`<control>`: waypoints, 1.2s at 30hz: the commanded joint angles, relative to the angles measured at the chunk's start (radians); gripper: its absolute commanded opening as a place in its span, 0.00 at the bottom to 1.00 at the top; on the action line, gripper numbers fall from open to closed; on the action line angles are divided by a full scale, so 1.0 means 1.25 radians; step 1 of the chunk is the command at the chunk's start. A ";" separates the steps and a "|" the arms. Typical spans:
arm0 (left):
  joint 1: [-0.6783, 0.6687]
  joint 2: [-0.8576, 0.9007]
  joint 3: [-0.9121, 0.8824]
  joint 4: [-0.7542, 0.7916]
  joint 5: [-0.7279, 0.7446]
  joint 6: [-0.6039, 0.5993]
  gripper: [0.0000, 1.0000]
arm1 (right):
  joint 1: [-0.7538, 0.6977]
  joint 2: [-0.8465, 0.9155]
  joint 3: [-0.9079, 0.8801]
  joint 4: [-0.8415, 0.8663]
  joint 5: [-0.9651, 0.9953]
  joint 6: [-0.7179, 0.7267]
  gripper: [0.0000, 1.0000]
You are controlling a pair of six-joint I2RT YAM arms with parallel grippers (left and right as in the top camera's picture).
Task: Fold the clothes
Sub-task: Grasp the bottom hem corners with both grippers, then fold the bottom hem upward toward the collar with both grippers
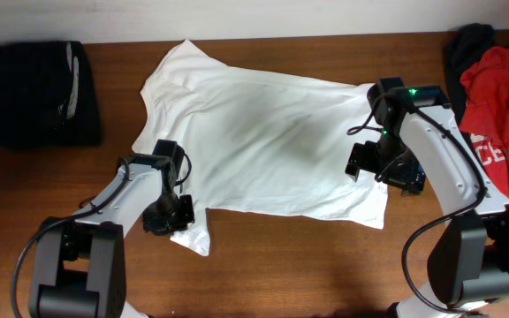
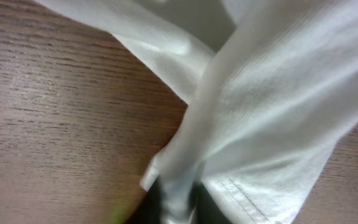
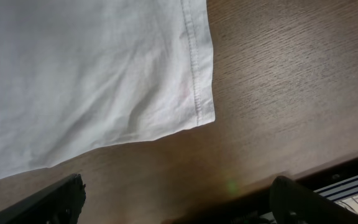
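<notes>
My right gripper should pinch the near hem corner (image 1: 381,224) before both grippers fold, because that hem corner lies loose while my left gripper holds the T-shirt at the sleeve (image 1: 196,237).
A large white T-shirt (image 1: 272,141) lies spread across the middle of the wooden table. My left gripper (image 1: 168,215) is at the shirt's near-left sleeve. In the left wrist view a bunched ridge of the white fabric (image 2: 278,93) runs down between the dark fingers, and the left gripper (image 2: 178,208) is shut on it. My right gripper (image 1: 387,172) hovers over the shirt's right hem. In the right wrist view the hem corner (image 3: 197,106) lies flat on the wood. The right gripper (image 3: 176,199) is open, its fingers (image 3: 55,202) wide apart over bare table.
A folded black garment (image 1: 34,93) sits at the back left. A red garment (image 1: 497,115) and a dark one (image 1: 467,44) are piled at the right edge. Bare wood (image 1: 307,265) runs along the front of the table.
</notes>
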 commanded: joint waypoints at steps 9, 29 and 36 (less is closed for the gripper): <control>0.001 -0.005 0.061 -0.038 -0.003 0.001 0.00 | -0.002 -0.009 -0.306 0.187 -0.052 0.056 0.99; 0.001 -0.005 0.061 -0.041 -0.003 0.001 0.00 | -0.139 -0.050 -0.406 0.371 -0.096 0.086 0.76; 0.000 -0.005 0.061 -0.041 -0.003 0.001 0.00 | -0.165 -0.083 -0.501 0.465 -0.097 0.069 0.80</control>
